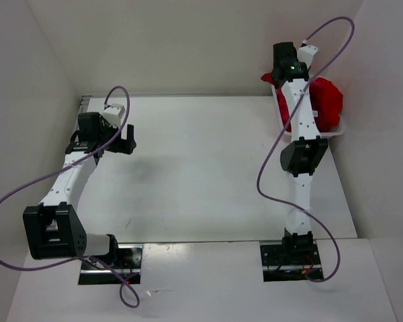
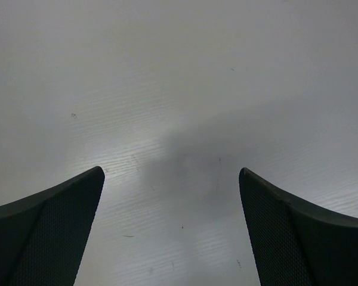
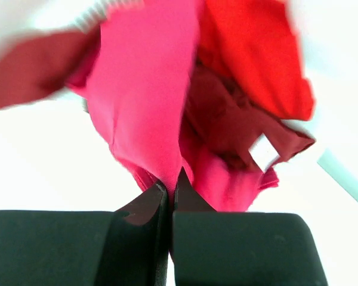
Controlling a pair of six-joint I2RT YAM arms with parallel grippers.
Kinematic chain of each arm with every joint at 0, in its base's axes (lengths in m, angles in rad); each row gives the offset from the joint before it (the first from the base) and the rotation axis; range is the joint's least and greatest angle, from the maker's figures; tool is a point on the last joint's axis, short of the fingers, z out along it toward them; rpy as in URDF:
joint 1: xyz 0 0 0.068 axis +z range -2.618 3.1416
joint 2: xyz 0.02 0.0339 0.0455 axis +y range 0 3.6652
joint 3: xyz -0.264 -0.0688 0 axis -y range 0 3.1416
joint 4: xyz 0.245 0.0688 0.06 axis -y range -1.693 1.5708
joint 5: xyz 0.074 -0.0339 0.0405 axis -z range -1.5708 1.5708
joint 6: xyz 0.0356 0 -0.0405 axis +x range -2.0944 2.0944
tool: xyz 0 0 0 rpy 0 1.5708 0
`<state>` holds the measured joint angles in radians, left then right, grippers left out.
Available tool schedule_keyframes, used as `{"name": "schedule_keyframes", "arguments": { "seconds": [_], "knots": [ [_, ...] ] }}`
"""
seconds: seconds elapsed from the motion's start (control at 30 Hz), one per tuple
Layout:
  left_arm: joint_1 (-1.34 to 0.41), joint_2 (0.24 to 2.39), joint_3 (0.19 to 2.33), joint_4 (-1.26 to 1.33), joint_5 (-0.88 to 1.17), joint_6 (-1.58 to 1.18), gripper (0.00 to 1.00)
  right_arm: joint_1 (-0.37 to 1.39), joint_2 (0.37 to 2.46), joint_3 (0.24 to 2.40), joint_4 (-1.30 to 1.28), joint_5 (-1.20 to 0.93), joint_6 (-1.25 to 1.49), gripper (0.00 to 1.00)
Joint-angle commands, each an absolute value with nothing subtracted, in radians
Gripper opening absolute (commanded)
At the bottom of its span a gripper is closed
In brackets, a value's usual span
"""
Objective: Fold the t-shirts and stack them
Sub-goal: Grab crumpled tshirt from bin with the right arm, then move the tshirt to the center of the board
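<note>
Only the pinkish-crimson t-shirt point(image 3: 142, 113) is pinched between my right gripper's fingers, so my right gripper should keep pulling it out of the basket until it spreads over the clear table point(image 1: 185, 157), then let go.
Three t-shirts lie bunched in a heap point(image 1: 326, 100) at the back right. In the right wrist view a pinkish-crimson t-shirt point(image 3: 143, 89) hangs in front, a bright red one point(image 3: 250, 53) is behind it, and a dark maroon one point(image 3: 221, 119) with a small white tag point(image 3: 264, 152) lies between them. My right gripper point(image 3: 170, 182) is shut, its fingertips pinching the lower edge of the pinkish-crimson cloth. From above, that gripper point(image 1: 277, 75) sits at the heap's left side. My left gripper point(image 1: 126, 139) hovers wide open over bare table point(image 2: 171, 173), far from the t-shirts.
A white basket point(image 1: 339, 131) holds the heap against the right wall. White walls close in the table at the back and on both sides. Purple cables loop from both arms.
</note>
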<state>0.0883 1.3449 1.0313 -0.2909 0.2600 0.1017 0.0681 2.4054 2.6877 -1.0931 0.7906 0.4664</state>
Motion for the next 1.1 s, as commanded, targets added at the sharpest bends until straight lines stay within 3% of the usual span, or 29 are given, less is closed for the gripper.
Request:
{"name": "schedule_keyframes", "arguments": {
  "seconds": [0.0,0.13,0.23,0.5,0.77,0.93,1.03,1.07],
  "knots": [
    [0.087,1.292,1.022,-0.267,0.290,0.101,1.00,0.115,2.215,2.761,-1.111,0.894,0.499,0.00],
    [0.087,1.269,1.022,-0.258,0.290,0.092,1.00,0.159,2.171,2.781,-1.137,0.824,0.509,0.00],
    [0.077,1.243,1.022,-0.258,0.290,0.092,1.00,0.262,2.146,2.790,-1.089,0.917,0.445,0.00],
    [0.067,1.144,1.012,-0.249,0.275,0.060,1.00,0.484,2.092,2.862,-1.006,0.694,0.324,0.00],
    [0.067,1.069,1.003,-0.230,0.236,0.028,1.00,0.610,2.045,3.136,-0.859,0.135,0.218,0.00],
    [0.087,1.034,1.014,-0.230,0.186,0.037,1.00,0.681,1.997,3.137,-0.767,-0.133,0.199,0.00],
    [0.098,1.025,1.014,-0.212,0.150,0.037,1.00,0.681,1.997,3.137,-0.790,-0.069,0.210,0.00],
    [0.098,1.025,1.014,-0.212,0.140,0.037,1.00,0.670,2.008,3.119,-0.816,-0.001,0.219,0.05]
  ]
}}
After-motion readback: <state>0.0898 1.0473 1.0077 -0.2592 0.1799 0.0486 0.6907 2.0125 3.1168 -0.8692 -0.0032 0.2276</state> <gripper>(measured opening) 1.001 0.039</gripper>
